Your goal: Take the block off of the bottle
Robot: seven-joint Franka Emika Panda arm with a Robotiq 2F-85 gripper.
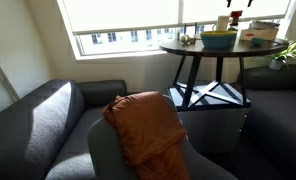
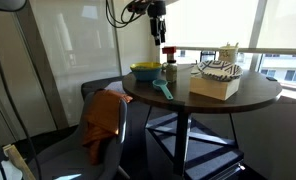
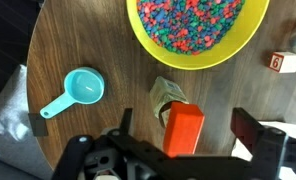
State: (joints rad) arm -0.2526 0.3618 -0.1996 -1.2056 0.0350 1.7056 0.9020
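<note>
My open fingers are in line with the red block's narrow width [image 3: 184, 130], so I should keep going down toward the block until it is between both fingers, then close.
A small red block [image 3: 183, 130] stands on top of a bottle [image 3: 164, 97] with a greenish label, on a round dark wooden table [image 3: 78, 40]. In an exterior view the block [image 2: 169, 51] caps the bottle [image 2: 169, 71] beside the yellow-green bowl [image 2: 145, 70]. My gripper [image 3: 188, 125] is open, with one finger on each side of the block as seen from above. In an exterior view the gripper [image 2: 158, 36] hangs above and slightly left of the block, not touching it.
The yellow-green bowl [image 3: 198, 30] holds several colored beads. A teal scoop [image 3: 76, 90] lies left of the bottle. A small wooden cube [image 3: 279, 62] sits at the right. A box with a patterned bowl in it stands on the table. An armchair with an orange blanket [image 1: 143, 125] is nearby.
</note>
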